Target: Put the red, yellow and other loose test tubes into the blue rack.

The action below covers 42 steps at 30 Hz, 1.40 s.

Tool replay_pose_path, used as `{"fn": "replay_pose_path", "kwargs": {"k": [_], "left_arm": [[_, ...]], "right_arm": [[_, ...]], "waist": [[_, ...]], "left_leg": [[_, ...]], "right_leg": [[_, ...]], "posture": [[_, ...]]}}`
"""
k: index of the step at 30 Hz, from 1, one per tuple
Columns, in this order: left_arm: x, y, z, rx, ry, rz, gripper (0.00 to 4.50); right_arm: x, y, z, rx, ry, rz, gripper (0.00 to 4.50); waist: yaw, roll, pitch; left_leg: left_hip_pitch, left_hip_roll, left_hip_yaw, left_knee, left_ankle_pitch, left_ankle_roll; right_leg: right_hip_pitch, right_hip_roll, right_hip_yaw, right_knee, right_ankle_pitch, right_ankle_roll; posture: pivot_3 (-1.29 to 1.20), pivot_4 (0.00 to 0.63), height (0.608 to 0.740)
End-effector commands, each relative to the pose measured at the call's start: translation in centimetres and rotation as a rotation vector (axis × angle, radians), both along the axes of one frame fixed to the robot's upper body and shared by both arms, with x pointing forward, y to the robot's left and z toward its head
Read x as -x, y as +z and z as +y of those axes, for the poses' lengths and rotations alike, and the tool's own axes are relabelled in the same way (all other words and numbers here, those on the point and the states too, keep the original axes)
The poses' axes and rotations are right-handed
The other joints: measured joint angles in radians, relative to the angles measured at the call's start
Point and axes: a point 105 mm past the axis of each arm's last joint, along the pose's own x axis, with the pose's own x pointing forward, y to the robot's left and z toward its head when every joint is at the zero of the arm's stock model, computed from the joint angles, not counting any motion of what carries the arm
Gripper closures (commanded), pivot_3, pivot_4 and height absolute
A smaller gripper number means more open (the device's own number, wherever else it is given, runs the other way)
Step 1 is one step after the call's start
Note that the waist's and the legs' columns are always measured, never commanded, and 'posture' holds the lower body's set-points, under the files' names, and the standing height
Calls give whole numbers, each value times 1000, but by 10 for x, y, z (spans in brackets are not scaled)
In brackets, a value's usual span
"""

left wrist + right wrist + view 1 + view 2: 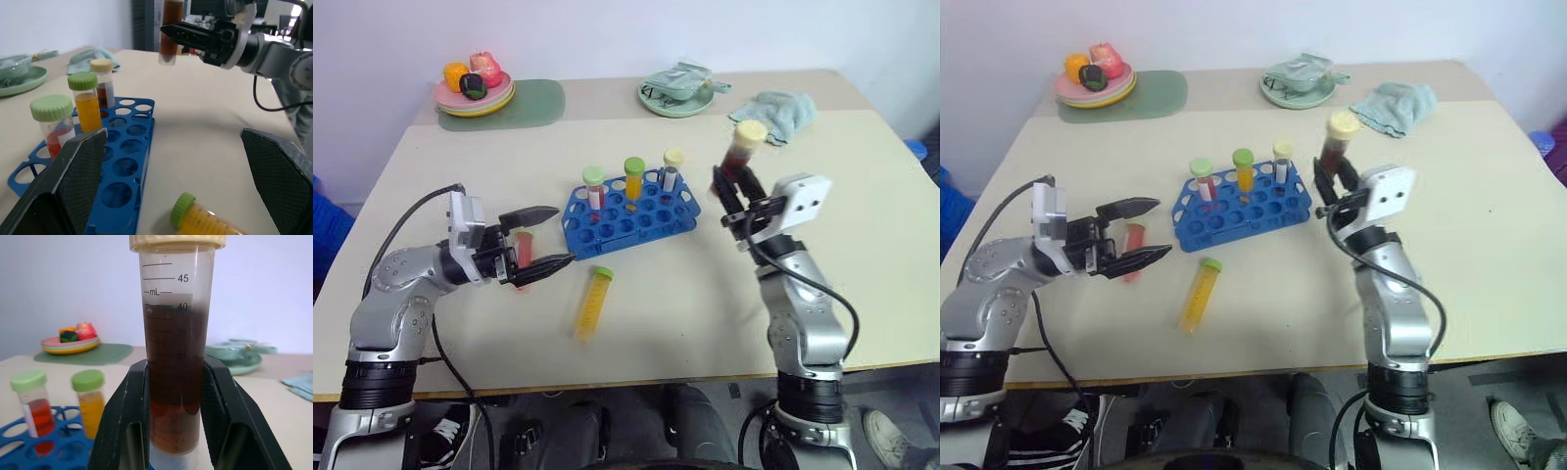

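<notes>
My right gripper keeps moving toward the rack's empty corner hole (pixel 682 210) until the brown tube sits inside, as the brown tube's bottom (pixel 167 57) hangs straight below its fingers.
The blue rack (pixel 628 210) stands mid-table and holds three upright tubes: a green-capped red one (pixel 594 186), a green-capped orange one (pixel 633 178) and a cream-capped dark one (pixel 673 168). To the rack's right my right gripper (pixel 732 181) is raised above the table, shut on an upright cream-capped tube of dark brown liquid (pixel 175 367). A yellow tube with a green cap (pixel 592 302) lies loose in front of the rack. My left gripper (pixel 543 238) is open left of the rack, its fingers held over a red tube (pixel 523 253) lying on the table.
At the back left a pink plate of toy fruit (pixel 475 93) sits on a green mat (pixel 529 103). A green dish with a crumpled bag (pixel 677 93) and a teal cloth (pixel 775 113) lie at the back right.
</notes>
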Motion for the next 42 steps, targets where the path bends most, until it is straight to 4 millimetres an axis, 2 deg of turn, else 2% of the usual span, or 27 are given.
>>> {"fn": "replay_pose_path", "kwargs": {"k": [1, 9, 17, 42], "left_arm": [[0, 14, 2, -9, 28, -84, 0], [2, 12, 7, -9, 45, -86, 0], [5, 7, 12, -8, 53, -85, 0], [7, 1, 19, -4, 61, -86, 0]], "right_arm": [[0, 4, 15, 17, 26, -65, 3731], [-17, -9, 28, 61, 31, -65, 3731], [-32, -17, 19, 97, 15, -48, 3731], [-39, -43, 25, 127, 25, -1, 3731]], "waist": [[2, 0, 0], [-1, 0, 0], [-1, 0, 0], [-22, 0, 0]], "left_leg": [[0, 0, 0, 0, 0, 0], [0, 0, 0, 0, 0, 0], [0, 0, 0, 0, 0, 0], [0, 1, -1, -1, 0, 0]], "right_leg": [[0, 0, 0, 0, 0, 0], [0, 0, 0, 0, 0, 0], [1, 0, 0, 0, 0, 0], [1, 0, 0, 0, 0, 0]], "posture": [[0, 150, 740], [0, 150, 740], [0, 150, 740], [0, 150, 740]]}}
